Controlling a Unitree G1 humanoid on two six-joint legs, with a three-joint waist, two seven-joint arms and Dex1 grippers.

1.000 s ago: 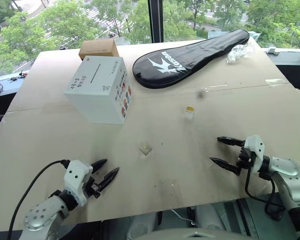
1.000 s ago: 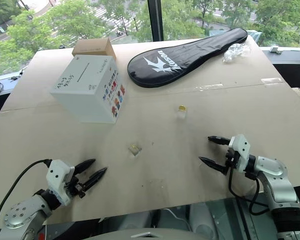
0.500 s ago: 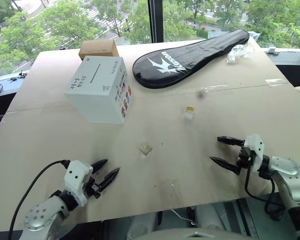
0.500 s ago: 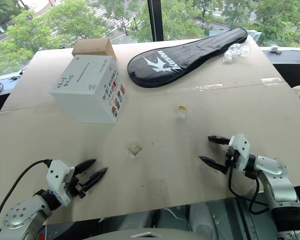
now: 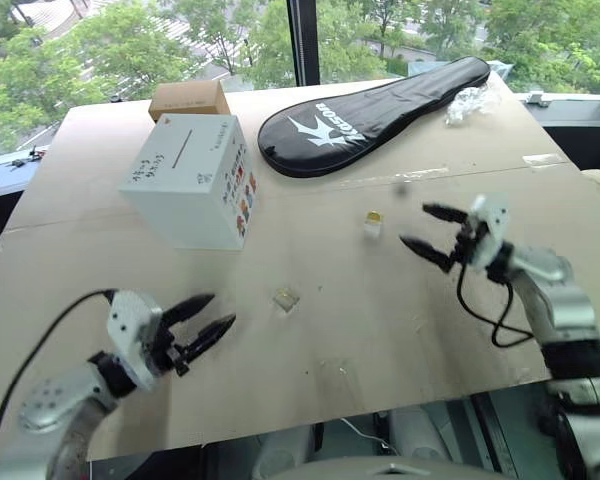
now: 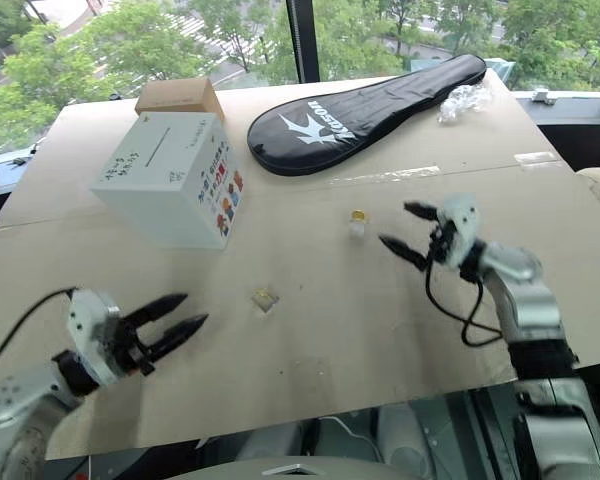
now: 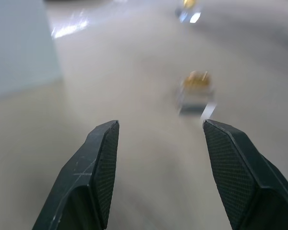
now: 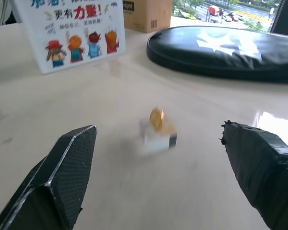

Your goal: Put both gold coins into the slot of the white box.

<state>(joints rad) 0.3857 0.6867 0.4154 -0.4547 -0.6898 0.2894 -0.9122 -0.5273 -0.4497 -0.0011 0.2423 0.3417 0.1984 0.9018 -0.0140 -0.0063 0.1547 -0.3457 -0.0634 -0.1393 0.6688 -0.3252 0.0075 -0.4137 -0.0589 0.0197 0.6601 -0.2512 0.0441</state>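
Observation:
My right gripper is well away from the slot [image 5: 183, 150], which lies on my left gripper's side, so next my right gripper passes the far gold coin [image 5: 374, 217] to my left gripper.
The white box [image 5: 185, 180] stands at the table's far left, its thin dark slot [image 5: 185, 152] on the top face beside handwriting. One gold coin [image 5: 374, 216] rests on a small clear cube near the table's middle. Just to its right my right gripper [image 5: 415, 225] hovers open, pointing at that coin [image 8: 156, 119], which lies between and ahead of its fingers. The other gold coin [image 5: 285, 297] sits on a second clear cube nearer me. My left gripper [image 5: 222, 308] is open at the front left, aimed at this coin [image 7: 197, 80] from a short way off.
A black racket cover [image 5: 375, 100] lies across the far side. A brown cardboard box [image 5: 189, 98] stands behind the white box. Crumpled clear plastic [image 5: 470, 100] sits at the far right. The table's front edge runs just below both arms.
My right gripper has risen and moved forward and left, up beside the farther coin. My left gripper has lifted a little. Both stayed open.

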